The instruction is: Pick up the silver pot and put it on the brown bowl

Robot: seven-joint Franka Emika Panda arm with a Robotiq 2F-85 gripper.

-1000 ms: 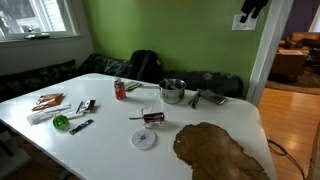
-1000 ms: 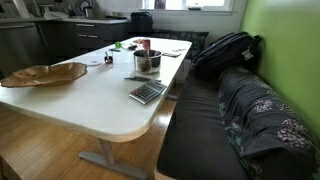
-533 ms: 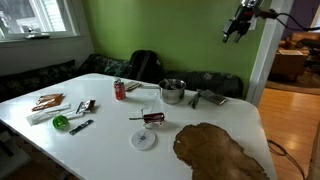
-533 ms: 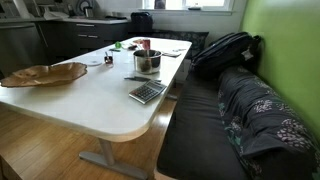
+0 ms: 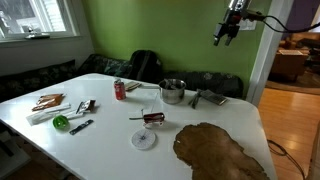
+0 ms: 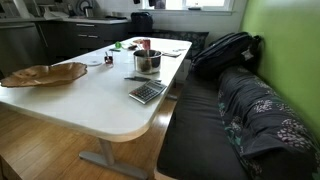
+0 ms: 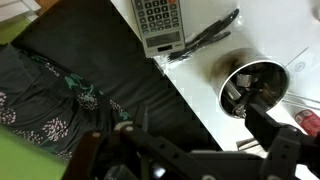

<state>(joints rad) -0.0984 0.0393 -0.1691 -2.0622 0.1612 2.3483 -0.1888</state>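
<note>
My spread fingers are facing the silver pot's open rim (image 5: 172, 83), which stands clear of the calculator. My gripper keeps going down until my fingers straddle the pot's side (image 5: 184, 87).
The silver pot (image 5: 172, 91) stands upright on the white table (image 5: 110, 135) near its far edge, with its thin handle pointing toward the red can. It also shows in an exterior view (image 6: 147, 61) and in the wrist view (image 7: 255, 88). The brown bowl (image 5: 220, 152) lies flat at the table's near right corner, and at the table's left end in an exterior view (image 6: 42, 74). My gripper (image 5: 224, 33) hangs high in the air, above and to the right of the pot. Its fingers are spread and empty in the wrist view (image 7: 188, 122).
A red soda can (image 5: 120, 89), a small white plate (image 5: 144, 139), a green object (image 5: 61, 122) and several small tools lie on the table. A calculator (image 6: 147, 92) lies by the table edge near the pot. A black bench with a backpack (image 6: 225, 50) runs alongside.
My arm has come into the exterior view from the top right, and the gripper has moved down and to the left. The objects on the table have not moved.
</note>
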